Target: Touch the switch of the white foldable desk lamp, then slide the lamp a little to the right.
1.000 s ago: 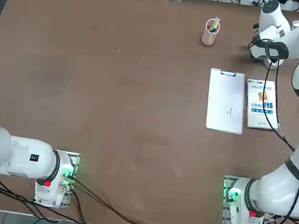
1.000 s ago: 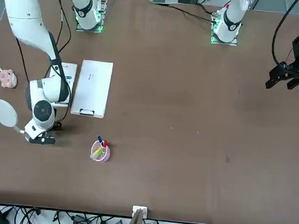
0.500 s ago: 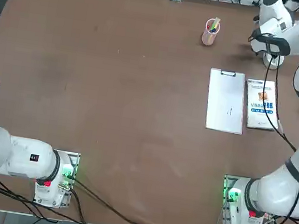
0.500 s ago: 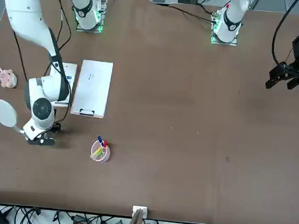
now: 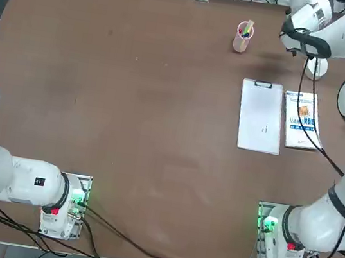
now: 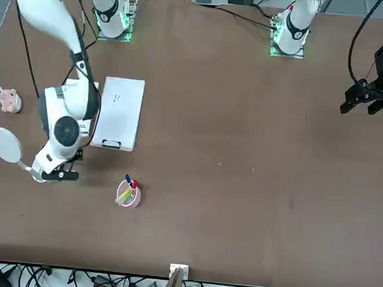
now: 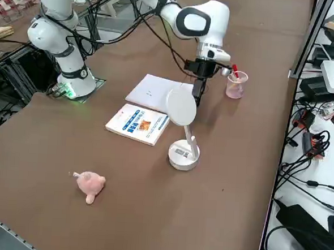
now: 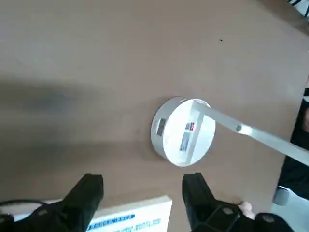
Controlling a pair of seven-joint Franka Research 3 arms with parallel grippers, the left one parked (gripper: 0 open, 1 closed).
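My gripper will swing the lamp's flat head [image 6: 6, 145] round while the lamp's base drags along when I pull the lamp's slim arm, because a pivot [image 8: 239, 128] shows on it.
The white foldable desk lamp stands near the table's far right edge. Its round base [image 7: 183, 155] [image 8: 183, 131] [image 5: 316, 67] carries small markings, and I cannot tell which one is the switch. A slim arm [image 8: 251, 131] rises to the flat head [image 7: 181, 107] [image 6: 5, 145]. My right gripper [image 8: 142, 193] [image 7: 197, 88] [image 5: 303, 47] [image 6: 61, 174] hangs open above the table. It is a little to the pen cup's side of the base, touching nothing. Both fingers [image 8: 89, 191] are bare.
A pink pen cup [image 5: 243, 36] [image 7: 236, 84] stands left of the gripper. A white clipboard [image 5: 261, 116] and a book [image 5: 302, 119] [image 8: 130, 217] lie nearer the robot. A pink toy [image 7: 88, 183] [image 6: 8, 99] sits by the right edge.
My right gripper has moved off the lamp base, toward the far edge and the pen cup, and stays open. The base now shows from overhead. The lamp has not moved.
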